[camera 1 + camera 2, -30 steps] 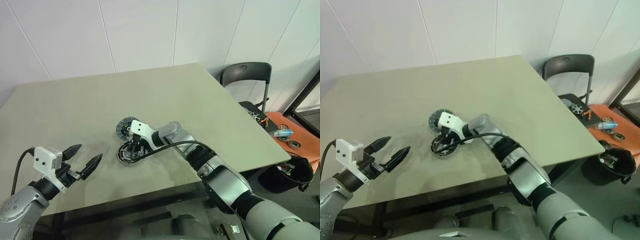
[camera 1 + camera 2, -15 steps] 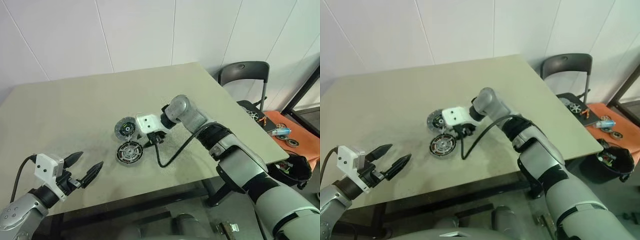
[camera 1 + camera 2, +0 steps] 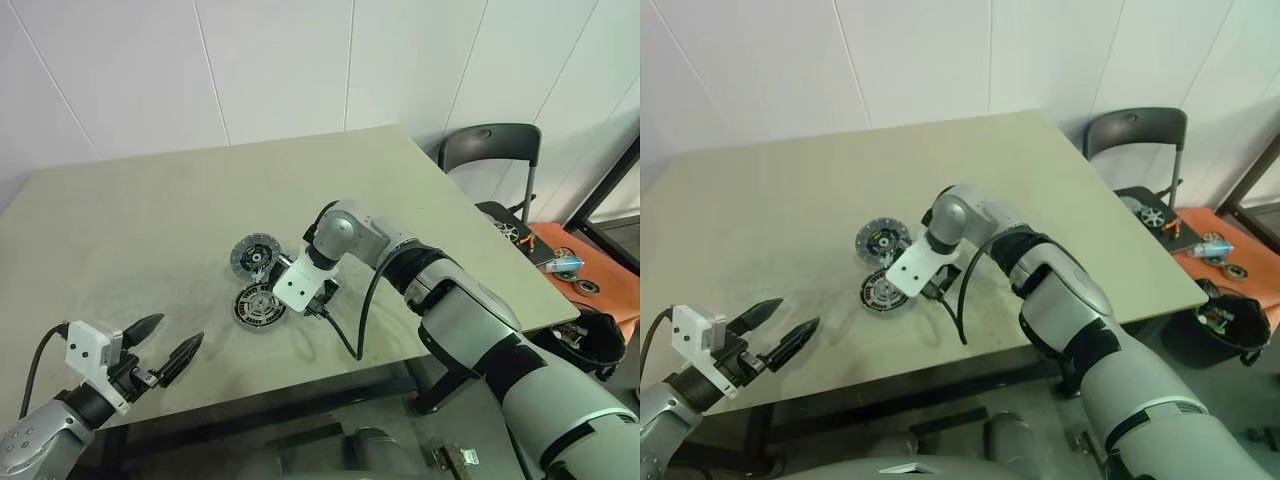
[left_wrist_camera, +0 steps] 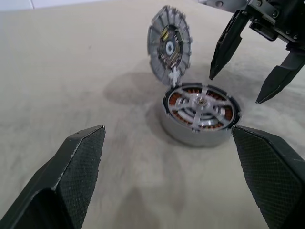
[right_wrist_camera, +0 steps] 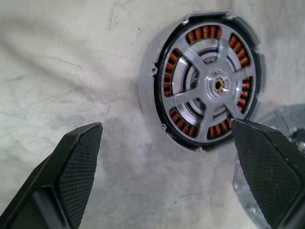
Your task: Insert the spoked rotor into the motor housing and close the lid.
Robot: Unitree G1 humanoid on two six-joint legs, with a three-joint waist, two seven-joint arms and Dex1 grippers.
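I expect to find a plain back with a raised disc when I turn the grey lid [image 3: 239, 260] over, since its dark inner parts [image 3: 258, 254] are facing up.
The motor housing [image 3: 258, 305] sits on the table [image 3: 150, 210], its copper windings showing around the rim [image 5: 147, 95]. Inside it lies the spoked rotor [image 5: 217, 86], silver face up. At the housing's far edge the grey lid [image 3: 255, 255] stands tilted [image 4: 169, 45]. My right gripper [image 3: 320, 297] hangs open just above and to the right of the housing, pointing down, with nothing between its fingers [image 4: 228, 43]. My left gripper [image 3: 170, 340] is open and empty near the table's front left, aimed at the housing from some way off.
A black cable [image 3: 345, 335] from my right wrist loops onto the table beside the housing. Past the table's right edge are a black chair [image 3: 490, 150], an orange surface with small parts [image 3: 575, 265] and a dark bin [image 3: 590, 340].
My right gripper let go, opened, rolled over and lifted off the housing, leaving the rotor seated in it. My left gripper sank slightly.
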